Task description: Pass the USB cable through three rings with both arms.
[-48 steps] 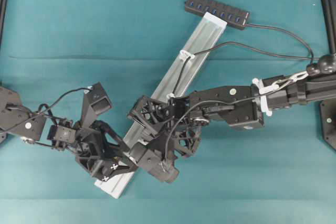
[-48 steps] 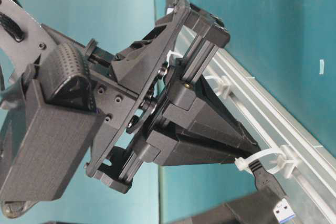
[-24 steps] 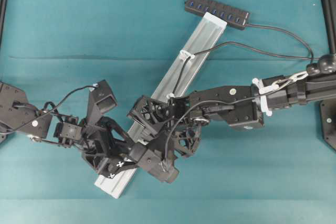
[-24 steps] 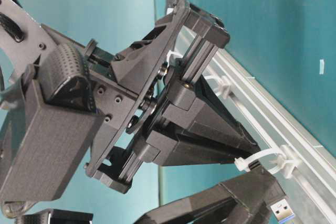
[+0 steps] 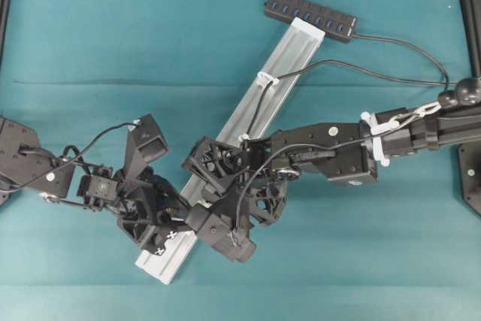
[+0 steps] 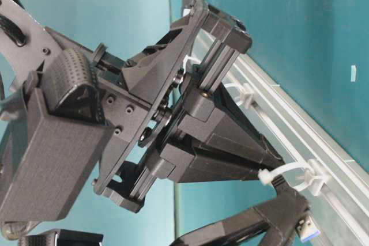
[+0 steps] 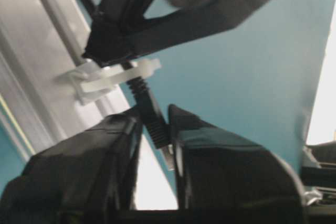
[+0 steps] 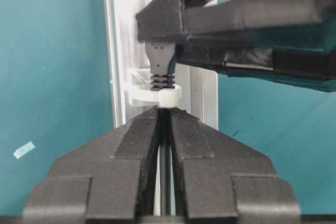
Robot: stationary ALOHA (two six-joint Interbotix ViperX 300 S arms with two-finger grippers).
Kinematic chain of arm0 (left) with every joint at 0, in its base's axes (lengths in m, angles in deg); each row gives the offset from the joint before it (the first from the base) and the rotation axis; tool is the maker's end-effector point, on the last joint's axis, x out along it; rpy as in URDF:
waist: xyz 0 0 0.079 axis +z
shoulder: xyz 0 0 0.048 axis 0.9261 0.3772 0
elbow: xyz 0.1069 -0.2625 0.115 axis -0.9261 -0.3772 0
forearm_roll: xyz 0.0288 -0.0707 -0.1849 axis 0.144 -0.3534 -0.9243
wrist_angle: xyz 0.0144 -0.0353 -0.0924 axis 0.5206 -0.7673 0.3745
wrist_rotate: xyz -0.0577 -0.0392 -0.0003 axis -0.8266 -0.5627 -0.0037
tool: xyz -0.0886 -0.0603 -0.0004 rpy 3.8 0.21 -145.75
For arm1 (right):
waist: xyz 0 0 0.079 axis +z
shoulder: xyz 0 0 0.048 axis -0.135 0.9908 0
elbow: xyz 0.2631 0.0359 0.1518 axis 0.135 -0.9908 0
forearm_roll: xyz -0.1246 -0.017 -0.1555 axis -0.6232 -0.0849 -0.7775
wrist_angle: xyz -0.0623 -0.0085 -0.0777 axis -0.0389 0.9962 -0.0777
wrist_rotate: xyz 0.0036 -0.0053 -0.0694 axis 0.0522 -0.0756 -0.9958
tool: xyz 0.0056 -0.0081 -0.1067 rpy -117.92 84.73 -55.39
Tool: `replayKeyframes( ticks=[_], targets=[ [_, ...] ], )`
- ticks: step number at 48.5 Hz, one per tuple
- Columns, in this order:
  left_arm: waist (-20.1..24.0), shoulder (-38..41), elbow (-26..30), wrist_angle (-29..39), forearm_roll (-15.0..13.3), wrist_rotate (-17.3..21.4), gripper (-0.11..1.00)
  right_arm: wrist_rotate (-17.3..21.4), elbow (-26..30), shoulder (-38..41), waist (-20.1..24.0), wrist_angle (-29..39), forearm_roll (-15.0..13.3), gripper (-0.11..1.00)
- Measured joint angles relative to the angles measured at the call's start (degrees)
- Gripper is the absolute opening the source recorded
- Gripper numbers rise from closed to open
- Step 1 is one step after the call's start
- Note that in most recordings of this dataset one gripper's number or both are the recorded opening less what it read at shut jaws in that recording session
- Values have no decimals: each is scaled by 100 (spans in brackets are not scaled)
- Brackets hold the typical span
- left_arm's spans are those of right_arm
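Observation:
The cord point(image 8: 165, 156) is gripped tight by my right gripper behind the ring, so next my right gripper opens and moves away before my left gripper pulls the plug point(image 6: 307, 230) farther along.
The USB cable point(image 5: 361, 71) runs from the right through a white ring point(image 5: 264, 78) and down along the rail. In the right wrist view my right gripper point(image 8: 164, 109) is shut on the thin cord just behind another ring point(image 8: 153, 95). The plug's ribbed end point(image 8: 160, 61) pokes out beyond that ring. In the left wrist view my left gripper point(image 7: 156, 124) is shut on the plug point(image 7: 153, 121) just below that ring point(image 7: 113, 77). The table-level view shows the plug's blue tip point(image 6: 308, 227) below the ring point(image 6: 288, 172). Both grippers crowd together over the rail's lower part.
The silver rail point(image 5: 289, 58) lies diagonally on the teal cloth. A black multi-port hub point(image 5: 310, 16) sits at its far end. Another ring point(image 6: 245, 93) sits further up the rail. A scrap of pale tape point(image 8: 24, 149) lies on the cloth.
My left gripper has come in from the left and closed its fingers on the plug below the ring. The right gripper has stayed still, shut on the cord.

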Motion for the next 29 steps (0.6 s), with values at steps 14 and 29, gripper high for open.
replayKeyframes(
  ticks=[14,29],
  targets=[
    [9,0,-9,9,9,-9,15,0,0,-9,-18,0,9,10],
    [9,0,-35,9,0,-9,15,9,9,-9,-9,-70,9,10]
  ],
)
